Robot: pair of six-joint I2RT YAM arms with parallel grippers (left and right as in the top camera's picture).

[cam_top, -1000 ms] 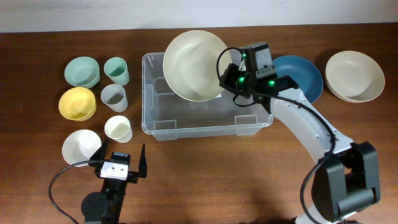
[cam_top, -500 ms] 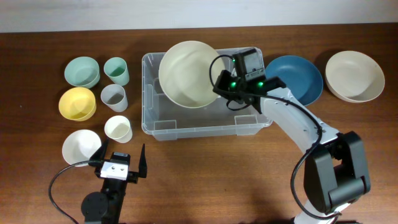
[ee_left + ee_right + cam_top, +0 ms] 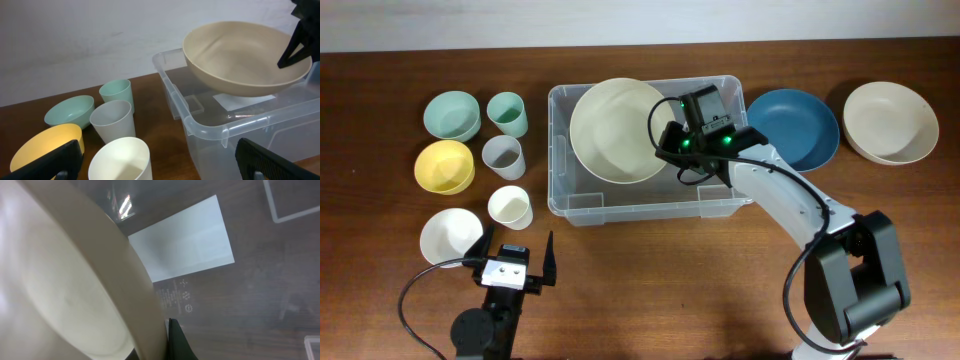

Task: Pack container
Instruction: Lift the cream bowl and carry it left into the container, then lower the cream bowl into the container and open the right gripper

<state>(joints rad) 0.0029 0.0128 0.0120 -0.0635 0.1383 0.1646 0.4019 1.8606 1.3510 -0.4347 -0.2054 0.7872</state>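
My right gripper should now lower the large cream bowl (image 3: 618, 130) until it rests on the container's empty bottom (image 3: 582, 181) and then let go, because the bowl is hanging over it open side up.
The container (image 3: 650, 208) is a clear tub at the table's middle; its white label (image 3: 182, 237) shows through the base. My right gripper (image 3: 667, 146) is shut on the rim of a large cream bowl (image 3: 615, 130) and holds it tilted over the tub's left half. In the right wrist view the bowl's wall (image 3: 65, 280) sits against my dark finger (image 3: 176, 340). In the left wrist view the bowl (image 3: 240, 60) hangs just above the container (image 3: 210, 125). My left gripper (image 3: 515, 262) is open and empty near the table's front edge.
Left of the tub stand a teal bowl (image 3: 452, 114), teal cup (image 3: 507, 113), grey cup (image 3: 503, 156), yellow bowl (image 3: 444, 165), white cup (image 3: 509, 206) and white bowl (image 3: 451, 237). A blue bowl (image 3: 805, 120) and another cream bowl (image 3: 890, 121) lie to the right.
My right gripper has carried the cream bowl left and down, from the tub's back rim to over its left half. The left arm has not moved.
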